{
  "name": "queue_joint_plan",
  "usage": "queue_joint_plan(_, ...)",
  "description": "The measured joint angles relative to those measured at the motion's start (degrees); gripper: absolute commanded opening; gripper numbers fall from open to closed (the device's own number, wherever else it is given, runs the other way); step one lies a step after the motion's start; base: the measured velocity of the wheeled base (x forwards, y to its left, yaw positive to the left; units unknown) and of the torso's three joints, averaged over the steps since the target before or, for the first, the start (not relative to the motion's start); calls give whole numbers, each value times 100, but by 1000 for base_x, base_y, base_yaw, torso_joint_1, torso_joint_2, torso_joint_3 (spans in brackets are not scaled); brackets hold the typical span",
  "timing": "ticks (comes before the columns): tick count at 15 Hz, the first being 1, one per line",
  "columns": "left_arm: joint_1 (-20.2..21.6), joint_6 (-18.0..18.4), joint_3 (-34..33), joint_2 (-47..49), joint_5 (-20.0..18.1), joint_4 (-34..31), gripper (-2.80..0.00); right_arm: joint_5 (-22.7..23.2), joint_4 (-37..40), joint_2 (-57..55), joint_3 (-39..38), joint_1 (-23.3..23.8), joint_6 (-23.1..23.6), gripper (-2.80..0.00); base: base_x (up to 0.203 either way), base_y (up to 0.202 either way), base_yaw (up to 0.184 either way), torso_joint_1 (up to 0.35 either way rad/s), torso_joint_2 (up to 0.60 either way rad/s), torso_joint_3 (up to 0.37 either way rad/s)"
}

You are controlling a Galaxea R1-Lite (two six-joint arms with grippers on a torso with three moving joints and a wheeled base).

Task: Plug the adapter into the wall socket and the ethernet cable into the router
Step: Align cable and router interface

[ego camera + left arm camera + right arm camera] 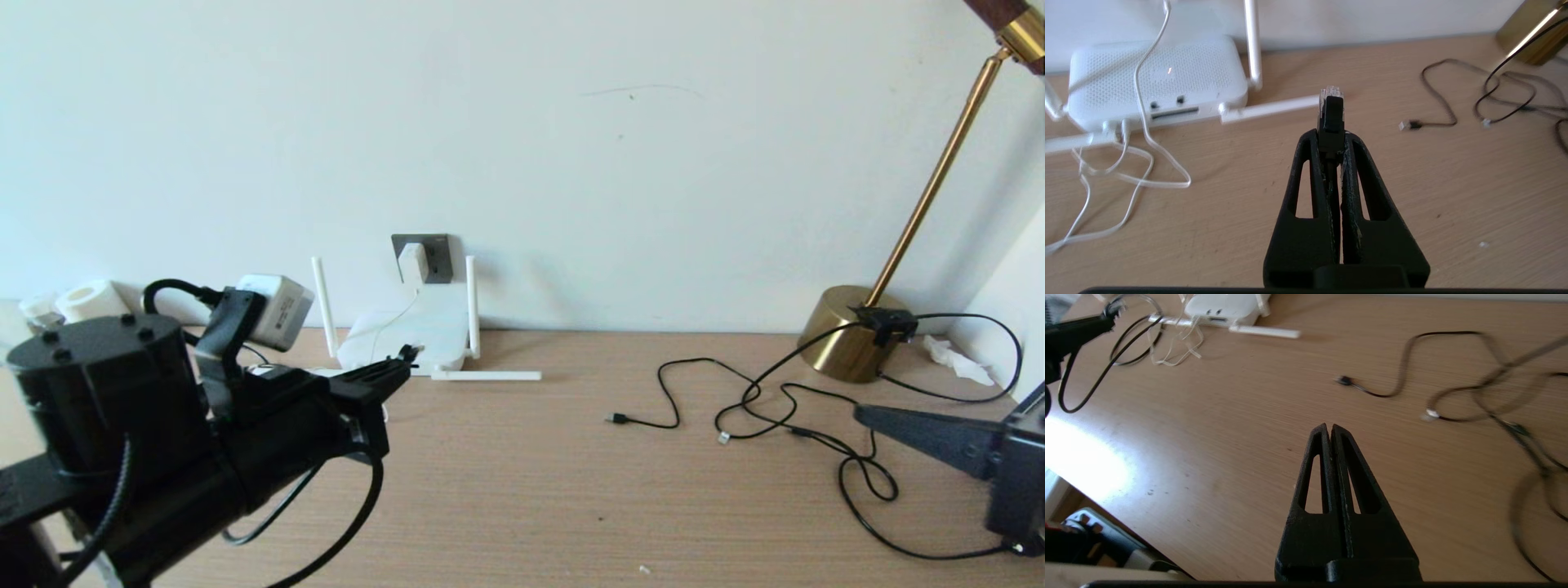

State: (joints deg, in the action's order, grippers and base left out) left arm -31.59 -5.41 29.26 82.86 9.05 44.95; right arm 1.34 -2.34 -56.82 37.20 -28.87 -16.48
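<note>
The plug is pointing over the flat antenna [495,376], wide of the router's dark ports [1175,112]. My left gripper should pull back, go lower and face the ports straight on.
My left gripper [402,357] [1331,132] is shut on the black plug end of the ethernet cable [1331,110], which sticks out past the fingertips and points toward the router [408,331] [1155,77]. The plug hovers a short way to the side of the router's dark ports [1175,113]. The cable's black loop [359,506] hangs under the left arm. The white adapter [412,261] sits in the dark grey wall socket [437,253] behind the router, and its thin white cord [1143,134] runs down to the router. My right gripper [864,413] [1330,427] is shut and empty over bare table at the right.
Thin black cords [759,400] [1404,363] lie tangled on the wooden table at the right, beside a brass lamp base [845,335]. Two router antennas lie flat on the table. White rolls [86,300] stand at the far left by the wall.
</note>
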Motion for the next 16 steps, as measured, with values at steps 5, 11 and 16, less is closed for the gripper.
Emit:
queue_joint_plan(5, 65, -30, -147, 122, 64, -104, -280, -466, 1353, 2006, -313, 1780, 735, -280, 0, 0, 0, 0, 0, 0)
queue_joint_plan(11, 181, -37, -1009, 232, 79, -138, -280, 567, 1592, 4056, -1845, 3005, 1777, -280, 0, 0, 0, 0, 0, 0)
queue_joint_plan(16, 133, -148, -763, 489, 634, -104, -280, 1214, 1595, 5235, -2784, 2958, 1992, -280, 0, 0, 0, 0, 0, 0)
